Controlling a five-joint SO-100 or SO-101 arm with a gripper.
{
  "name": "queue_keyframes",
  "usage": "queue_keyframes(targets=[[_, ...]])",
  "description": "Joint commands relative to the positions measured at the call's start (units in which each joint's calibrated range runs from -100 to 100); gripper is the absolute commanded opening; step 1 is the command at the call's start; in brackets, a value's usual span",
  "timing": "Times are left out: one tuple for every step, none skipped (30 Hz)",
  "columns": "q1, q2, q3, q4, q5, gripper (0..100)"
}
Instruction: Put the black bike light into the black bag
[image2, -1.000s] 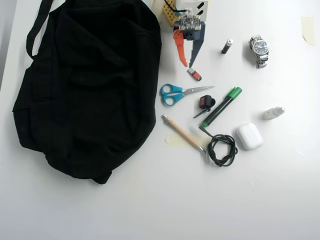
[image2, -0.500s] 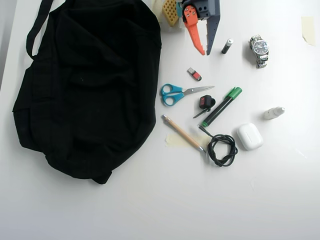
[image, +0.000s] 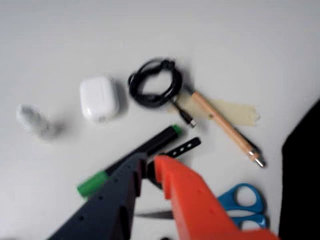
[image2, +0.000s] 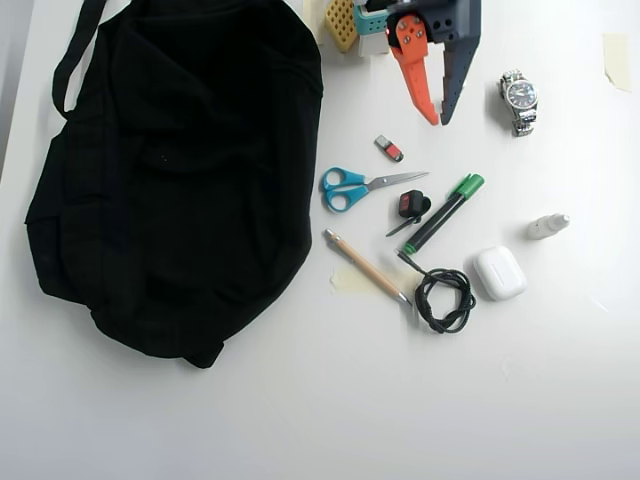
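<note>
I expect the thin clip tail (image: 184, 147) to keep sticking out past my gripper when I carry the black bike light (image: 155, 175), because the tail juts straight from the light.
The black bike light (image2: 411, 205), with its red patch, lies on the white table between the blue scissors and the green marker. In the wrist view only its thin clip tail (image: 185, 147) shows clearly; its body is mostly hidden behind my fingertips. My gripper (image2: 440, 120), one finger orange and one dark blue, hangs above the table at the top of the overhead view, well away from the light. It is slightly open and empty. It also shows in the wrist view (image: 150, 161). The black bag (image2: 170, 170) lies spread at the left, and its edge shows in the wrist view (image: 305, 170).
Around the light lie blue scissors (image2: 350, 188), a green-capped marker (image2: 445, 210), a wooden pen (image2: 365, 265), a coiled black cable (image2: 445, 298), a white earbud case (image2: 499, 272), a red USB stick (image2: 390, 148), a watch (image2: 518, 97) and a small white bottle (image2: 547, 226).
</note>
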Motion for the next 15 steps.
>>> queue_keyframes(targets=[[-0.57, 6.45, -5.94, 2.21, 5.91, 2], [-0.12, 7.52, -5.85, 2.39, 6.33, 4], [0.18, 8.6, -5.77, 2.39, 6.38, 6], [0.4, 9.85, -5.5, 2.39, 6.49, 9], [0.48, 11.09, -5.32, 2.39, 6.59, 12], [0.4, 12.5, -5.14, 2.39, 6.38, 15], [0.25, 14.0, -5.14, 2.39, 6.38, 18], [0.1, 15.49, -5.59, 2.39, 6.38, 20], [0.1, 16.9, -5.94, 2.39, 6.38, 23], [0.1, 18.15, -5.94, 2.39, 6.43, 25], [0.1, 19.23, -5.94, 2.39, 6.43, 27], [0.1, 20.14, -5.85, 2.3, 6.38, 29], [0.1, 21.05, -5.59, 2.13, 6.54, 31], [0.25, 21.96, -5.5, 2.04, 6.64, 32], [0.48, 22.71, -5.5, 2.04, 6.75, 34]])
